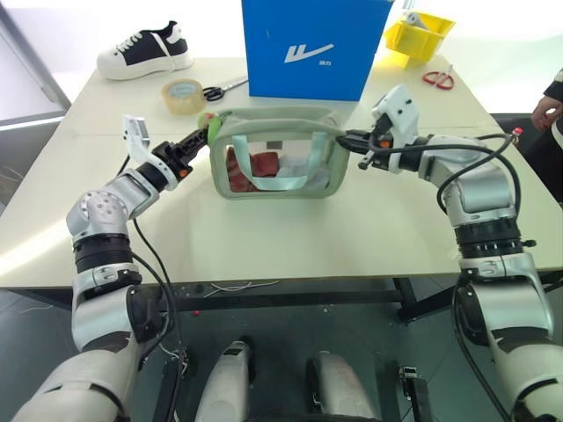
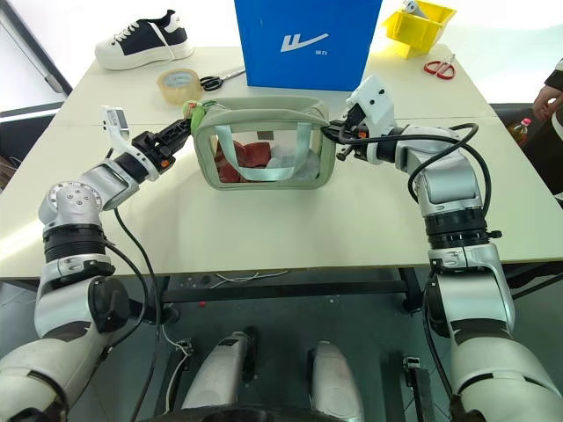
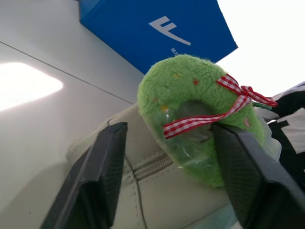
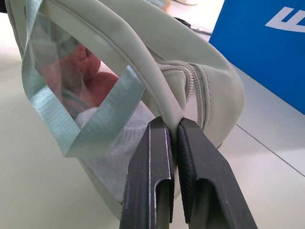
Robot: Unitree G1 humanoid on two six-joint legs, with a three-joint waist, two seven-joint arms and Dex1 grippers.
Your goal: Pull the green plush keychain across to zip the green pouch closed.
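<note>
The keychain (image 1: 214,128) is at the pouch's end by my left gripper. So my left gripper should pinch that end's rim (image 1: 217,160) while my right gripper pulls the keychain across.
The green pouch (image 1: 277,163) stands upright mid-table, with a clear front window, pale straps and reddish items inside. The green plush keychain (image 3: 190,95), a fuzzy lime ring tied with a red checked ribbon, sits at the pouch's top left corner (image 1: 209,123). My left gripper (image 1: 201,134) is open with the keychain between its fingers, close to one pad (image 3: 248,176). My right gripper (image 4: 174,124) is shut on the pouch's rim at its right end (image 1: 345,139), beside the zipper track.
A tall blue box (image 1: 312,44) stands right behind the pouch. A tape roll (image 1: 183,92), black scissors (image 1: 220,88) and a shoe (image 1: 145,51) lie at the back left. At the back right are a yellow bin (image 1: 418,33) and red scissors (image 1: 438,79). A person's hand (image 1: 545,110) shows at the right edge.
</note>
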